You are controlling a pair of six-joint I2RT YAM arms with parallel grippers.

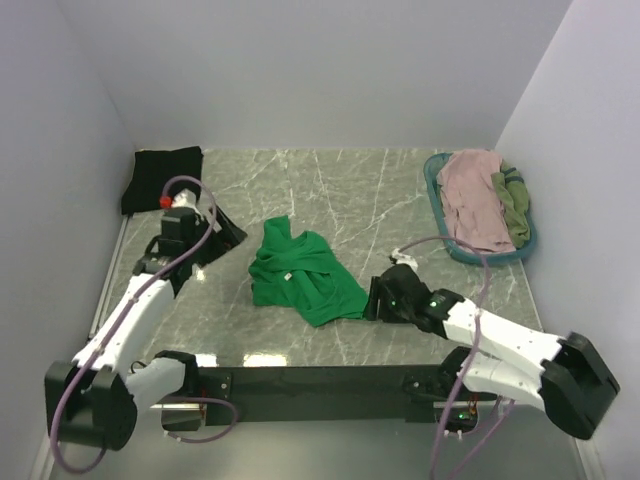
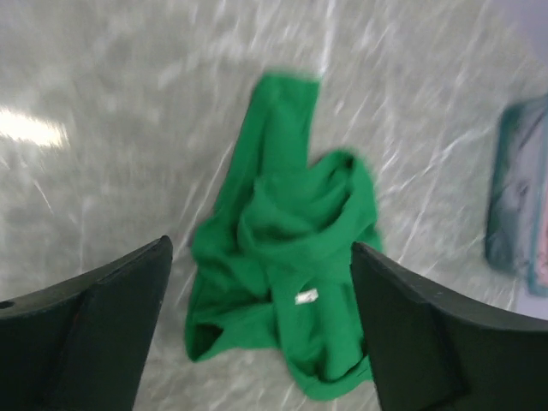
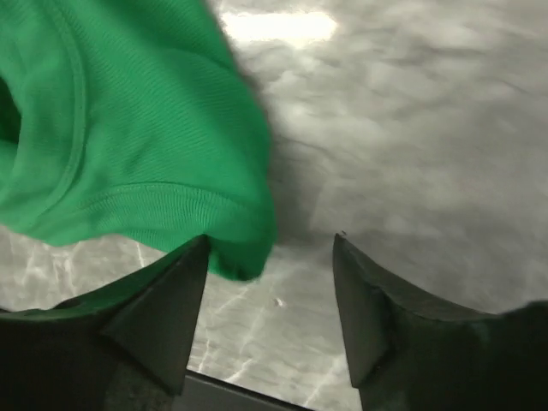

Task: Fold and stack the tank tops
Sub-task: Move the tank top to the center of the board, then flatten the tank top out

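Observation:
My gripper will lift and spread the green tank top (image 1: pixel 303 285). It lies bunched in overlapping folds (image 1: pixel 312 258), so it will then open out into a much wider sheet.
A bright green tank top (image 1: pixel 302 272) lies crumpled in the middle of the marble table (image 1: pixel 340 190). My left gripper (image 1: pixel 222 235) hangs open to its left, and its wrist view looks down on the green top (image 2: pixel 287 257) with a white label showing. My right gripper (image 1: pixel 375 297) stands open at the top's right edge; in its wrist view a corner of the green cloth (image 3: pixel 128 137) hangs by the left finger (image 3: pixel 171 300), with the jaws apart and gripping nothing. A black tank top (image 1: pixel 163 176) lies folded at the back left corner. Pink (image 1: pixel 475 200) and olive (image 1: pixel 512 200) tops fill the basket.
The teal oval basket (image 1: pixel 450 245) stands at the back right by the wall. White walls close in the table on three sides. A black rail (image 1: pixel 320 380) runs along the near edge between the arm bases.

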